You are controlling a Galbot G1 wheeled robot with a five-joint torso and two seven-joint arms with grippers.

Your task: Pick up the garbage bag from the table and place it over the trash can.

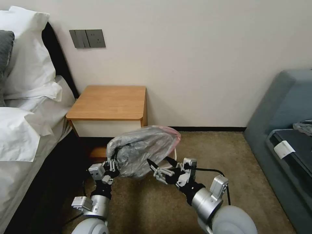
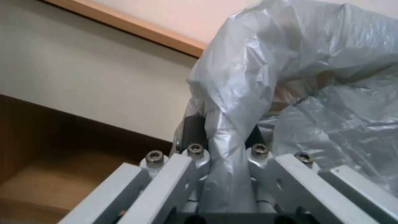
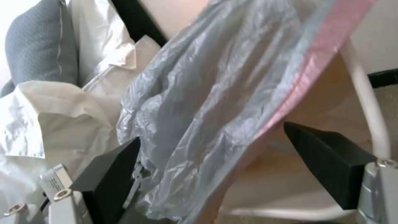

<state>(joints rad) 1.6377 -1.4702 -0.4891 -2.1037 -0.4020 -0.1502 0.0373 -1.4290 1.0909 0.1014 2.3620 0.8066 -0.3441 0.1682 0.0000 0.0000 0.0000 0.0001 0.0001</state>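
The garbage bag's pink edge point(image 1: 175, 135) is hanging loose next to the trash can's cream rim. The garbage bag will fold over the trash can's rim and hang down outside when I pull it.
The garbage bag point(image 1: 143, 149), crinkled grey plastic with a pink edge, billows just in front of the table point(image 1: 109, 102). It covers most of the trash can, of which a cream rim point(image 1: 175, 155) peeks out at the bag's right side. My left gripper point(image 1: 113, 162) is shut on a bunched fold of the garbage bag point(image 2: 226, 130) at its left end. At the bag's lower right, my right gripper point(image 1: 161, 164) is open. Its black pads point(image 3: 112, 174) stand wide apart with the bag's pink edge point(image 3: 290, 93) hanging between them, beside the trash can rim point(image 3: 369, 102).
A bed with white pillows point(image 1: 26, 71) runs along the left, close to my left arm. A grey sofa point(image 1: 286, 107) stands at the right. Brown carpet point(image 1: 221, 152) lies open between the bin and the sofa. The wall is right behind the table.
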